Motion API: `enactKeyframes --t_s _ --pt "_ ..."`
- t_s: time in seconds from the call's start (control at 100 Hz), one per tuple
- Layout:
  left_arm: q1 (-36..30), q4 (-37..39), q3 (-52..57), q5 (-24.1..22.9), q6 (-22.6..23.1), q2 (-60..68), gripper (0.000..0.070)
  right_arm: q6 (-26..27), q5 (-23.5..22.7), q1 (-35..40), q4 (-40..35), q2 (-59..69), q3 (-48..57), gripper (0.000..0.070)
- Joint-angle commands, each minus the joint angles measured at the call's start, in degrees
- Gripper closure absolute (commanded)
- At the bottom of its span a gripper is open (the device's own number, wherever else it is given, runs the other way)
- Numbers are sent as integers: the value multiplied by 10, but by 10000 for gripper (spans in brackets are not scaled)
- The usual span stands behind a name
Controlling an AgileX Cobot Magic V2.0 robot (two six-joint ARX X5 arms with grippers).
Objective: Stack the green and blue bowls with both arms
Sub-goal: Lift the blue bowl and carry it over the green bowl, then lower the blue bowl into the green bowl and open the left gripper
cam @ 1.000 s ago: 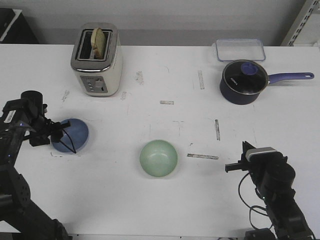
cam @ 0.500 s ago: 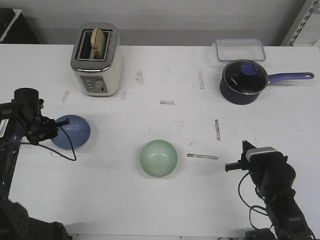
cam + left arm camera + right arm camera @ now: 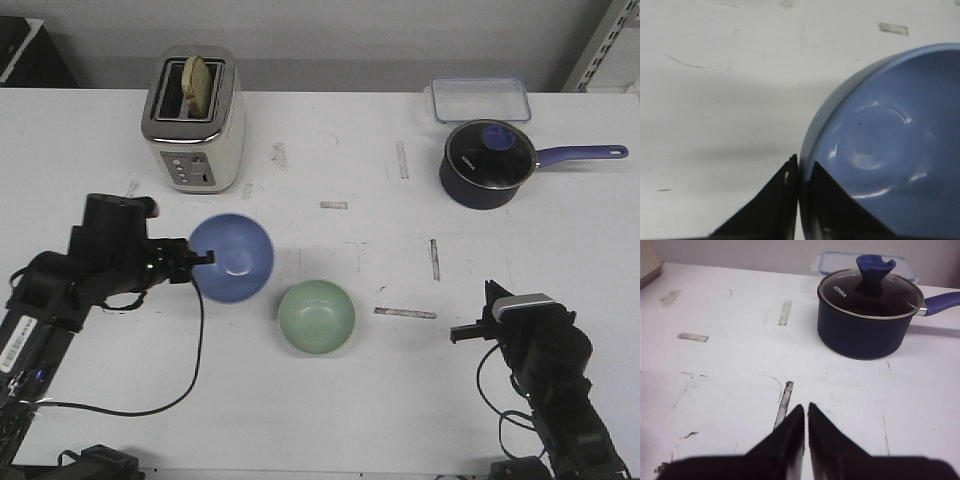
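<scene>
The green bowl is empty and the blue bowl open side up (image 3: 236, 258), so my left gripper should keep going over the green bowl (image 3: 316, 317) and let go inside it.
My left gripper (image 3: 197, 259) is shut on the rim of the blue bowl (image 3: 233, 257) and holds it lifted, tilted toward the camera, just up and left of the green bowl (image 3: 316, 316). The green bowl sits upright on the white table near its middle front. In the left wrist view the gripper (image 3: 802, 170) pinches the blue bowl's (image 3: 885, 145) rim, one finger inside and one outside. My right gripper (image 3: 462, 334) rests low at the front right, shut and empty; in the right wrist view it (image 3: 806, 411) holds nothing.
A cream toaster (image 3: 193, 120) with a slice of bread stands at the back left. A dark navy saucepan (image 3: 487, 164) with a glass lid and long handle sits at the back right, also seen in the right wrist view (image 3: 867, 315). A clear plastic box (image 3: 480, 99) lies behind it.
My left gripper has lifted the blue bowl off the table and carried it right, toward the green bowl. The right arm has not moved.
</scene>
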Motion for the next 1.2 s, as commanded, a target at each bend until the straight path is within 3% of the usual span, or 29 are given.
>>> enactKeyframes --t_s 0.0,0.15,0.33,0.87,0.91,1.0,1.09,1.19 --pt "-46 11 9 3 -18 20 700 -2 1 1 6 1 5 699" --pt "-132 30 9 3 -17 77 700 -2 -3 1 5 1 5 699" --pt "-183 30 9 3 -17 150 700 -2 -3 1 5 1 5 699" --pt "-216 48 9 17 -17 204 694 -2 -3 1 5 1 5 699" --pt "-216 48 9 28 -17 204 676 -2 -3 1 5 1 5 699" --pt "-216 51 9 61 -17 204 529 -2 -3 1 6 1 5 699" --pt "-216 54 9 65 -17 203 404 -2 -3 1 6 1 5 699" --pt "-216 54 13 65 -12 203 358 -2 -3 1 5 1 5 699"
